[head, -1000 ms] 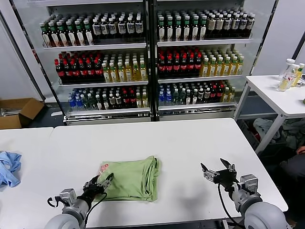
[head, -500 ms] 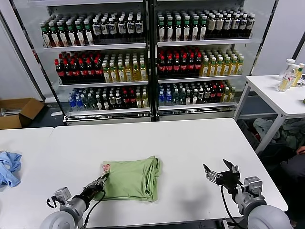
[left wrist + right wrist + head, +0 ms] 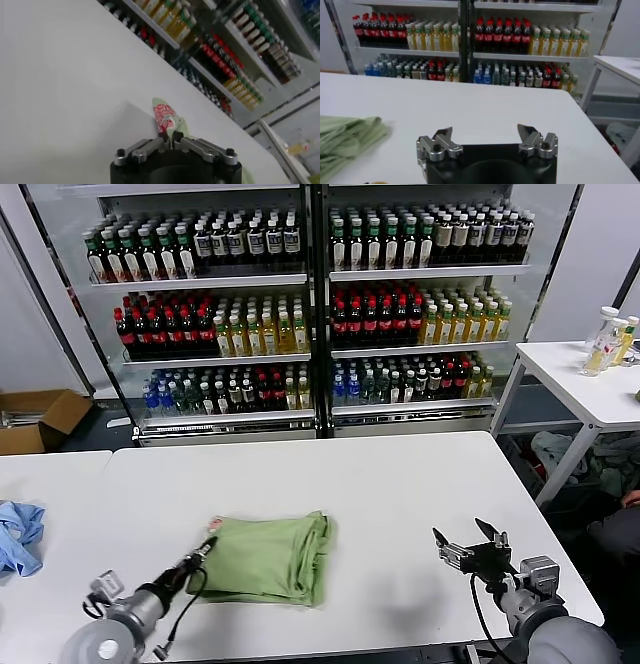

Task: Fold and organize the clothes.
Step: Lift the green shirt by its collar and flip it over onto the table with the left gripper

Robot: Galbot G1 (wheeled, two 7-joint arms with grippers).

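My left gripper needs to swing the polo shirt's held edge over to the shirt's opposite end (image 3: 312,556) to turn the shirt face up, because its printed front (image 3: 164,113) is underneath.
The clothes, a folded light green polo shirt (image 3: 268,556), lie on the white table (image 3: 380,484) in front of me, left of centre. My left gripper (image 3: 205,547) is at the shirt's far-left corner and is shut on it. In the left wrist view a flap of the shirt (image 3: 165,115) with red-and-white print stands up from between the closed jaws of the left gripper (image 3: 170,141). My right gripper (image 3: 470,542) hovers open over bare table to the shirt's right. Nothing lies between the jaws of the right gripper (image 3: 486,134), and the shirt (image 3: 345,137) is well to its side.
A crumpled light blue garment (image 3: 18,534) lies on the neighbouring table at far left. Glass-door coolers full of bottles (image 3: 310,304) stand behind the table. A cardboard box (image 3: 35,416) sits on the floor at left, and a side table (image 3: 590,384) with bottles at right.
My left gripper has closed on the shirt's far-left corner and moved left and slightly up, lifting the printed corner. The right gripper has drifted slightly right, still open.
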